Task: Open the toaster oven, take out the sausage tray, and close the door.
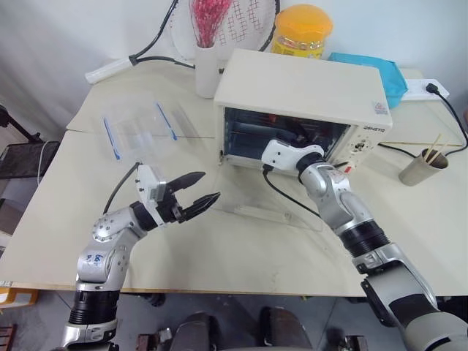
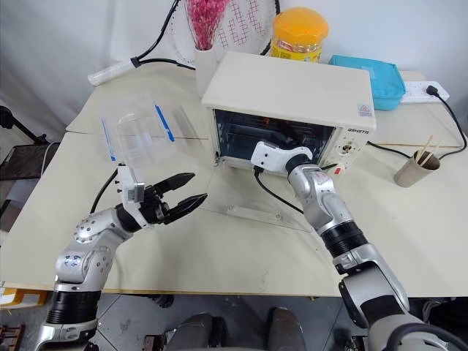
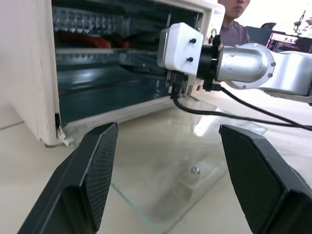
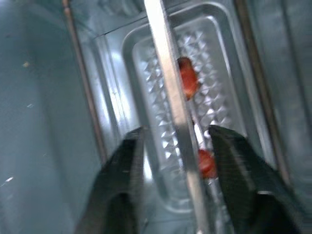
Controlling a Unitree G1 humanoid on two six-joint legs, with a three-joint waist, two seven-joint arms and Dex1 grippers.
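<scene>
My gripper will carry the sausage tray while the round red sausages lie loose on it, so the sausages will move around but stay on the tray.
The cream-white toaster oven stands at the back of the table. Its glass door is folded down flat onto the tabletop. Inside lies the silver ribbed sausage tray with two red sausages. My right gripper reaches into the oven mouth, and its two fingers straddle the tray's front rim with a gap on each side. My left gripper hovers open and empty above the table, to the left of the lowered door.
A clear plastic container with blue stripes lies left of the oven. Behind the oven are a white vase and a yellow jar. A paper cup with sticks stands at the right. A person sits beyond the table.
</scene>
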